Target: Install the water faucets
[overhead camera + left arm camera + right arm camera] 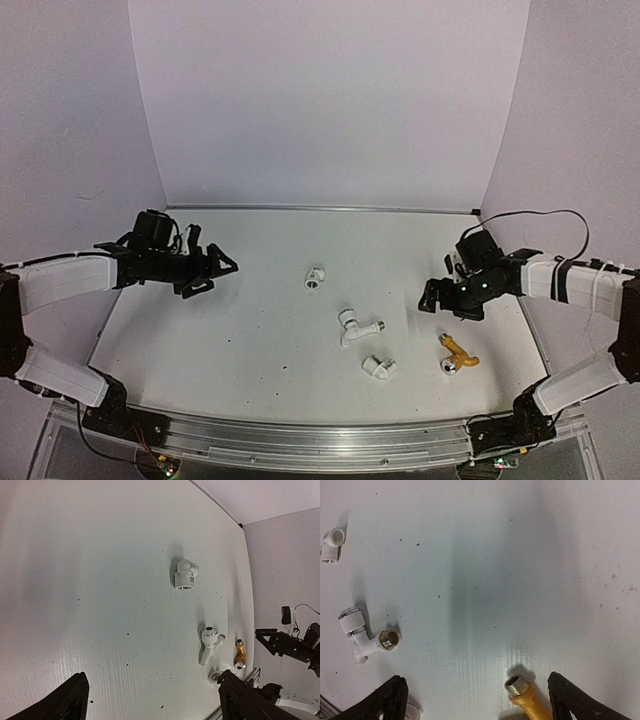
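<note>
The white faucet's knob [347, 317] is clear of both pipe fittings. My right gripper should keep going toward the knob until its fingers are on both sides of it, and then close.
The white faucet [358, 328] lies on its side near the middle of the table. The gold faucet [457, 354] lies to its right, near the front. My left gripper [222, 275] hovers open at the left, well apart from both, with nothing between its fingers. In the left wrist view the white faucet [210, 642] and gold faucet [240, 655] lie off to the right. My right gripper [443, 305] is open high above the table, well clear of the gold faucet. In the right wrist view its threaded silvery end [522, 695] appears between the fingers, nearer the right one, untouched. The white faucet [362, 637] lies off to the left.
One stubby white pipe fitting [315, 276] sits behind the white faucet, another [378, 367] in front of it. The second fitting [217, 676] is partly hidden by my left finger. A metal rail [320, 440] runs along the table's front edge. Walls close in the back and sides.
</note>
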Controlling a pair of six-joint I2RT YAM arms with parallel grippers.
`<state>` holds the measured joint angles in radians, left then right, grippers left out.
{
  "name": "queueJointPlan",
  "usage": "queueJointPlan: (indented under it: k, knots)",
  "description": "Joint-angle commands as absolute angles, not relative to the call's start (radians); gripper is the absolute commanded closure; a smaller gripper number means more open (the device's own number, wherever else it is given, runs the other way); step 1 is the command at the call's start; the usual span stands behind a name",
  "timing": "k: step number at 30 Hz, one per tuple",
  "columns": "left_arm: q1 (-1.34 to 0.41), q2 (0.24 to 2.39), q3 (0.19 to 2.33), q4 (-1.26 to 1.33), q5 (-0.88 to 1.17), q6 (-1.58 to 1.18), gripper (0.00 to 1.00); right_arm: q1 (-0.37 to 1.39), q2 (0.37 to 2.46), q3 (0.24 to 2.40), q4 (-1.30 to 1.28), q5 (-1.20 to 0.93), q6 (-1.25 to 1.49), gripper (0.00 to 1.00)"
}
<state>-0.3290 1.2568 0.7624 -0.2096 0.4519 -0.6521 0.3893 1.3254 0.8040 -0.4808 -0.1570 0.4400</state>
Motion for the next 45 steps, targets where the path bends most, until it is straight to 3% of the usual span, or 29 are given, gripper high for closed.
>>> queueJointPlan:
  k: [1, 12, 25, 32, 37, 45]
  knots:
    - [-0.462, 1.356, 0.8, -0.108, 0.384, -0.706, 0.08, 0.51, 1.393, 0.821, -0.405, -0.201, 0.493, 0.02]
    - [-0.731, 1.599, 0.937, -0.064, 0.257, -0.743, 0.11, 0.734, 1.572, 0.904, -0.314, -0.177, 0.572, 0.02]
    - [-0.75, 1.533, 0.873, -0.057, 0.216, -0.757, 0.11, 0.998, 1.841, 1.182, -0.438, 0.149, 0.535, 0.03]
    - [-0.752, 1.519, 0.857, -0.052, 0.211, -0.758, 0.11, 1.014, 1.941, 1.315, -0.498, 0.338, 0.574, 0.12]
    - [-0.753, 1.489, 0.845, -0.052, 0.221, -0.763, 0.11, 1.014, 1.984, 1.354, -0.509, 0.339, 0.61, 0.16]
    - [-0.753, 1.468, 0.814, -0.052, 0.203, -0.758, 0.11, 1.014, 1.888, 1.266, -0.531, 0.241, 0.568, 0.14]
